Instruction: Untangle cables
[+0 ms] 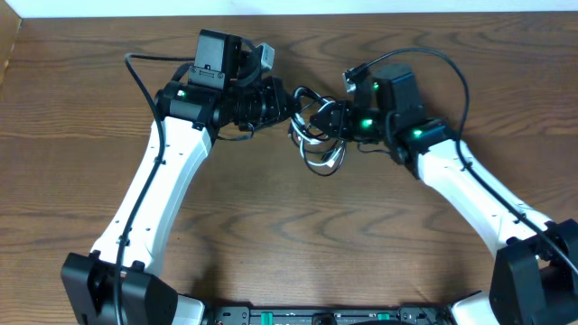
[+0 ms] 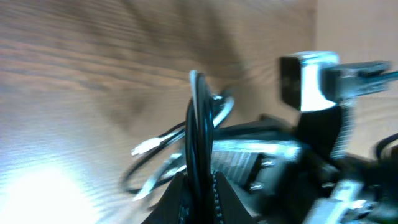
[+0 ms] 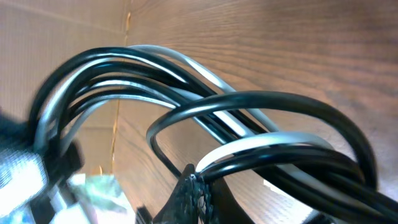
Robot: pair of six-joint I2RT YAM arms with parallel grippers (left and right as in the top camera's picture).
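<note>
The robot's two grippers are pinching the same bundle of crossing loops, so next the right gripper opens and moves away before the left gripper puts the bundle down.
The black and white cables hang as one tangled bundle of loops between my two grippers, above the middle of the wooden table. My left gripper is shut on the black loops at the bundle's left; the left wrist view shows the black cable pinched upright between the fingers, with white strands trailing left. My right gripper is shut on the bundle's right side; the right wrist view shows black and white loops arching over its fingers. The plug ends are hard to make out.
The wooden table spreads all round the bundle. A cardboard wall stands at the far left edge. Each arm's own thick black wire loops over its body.
</note>
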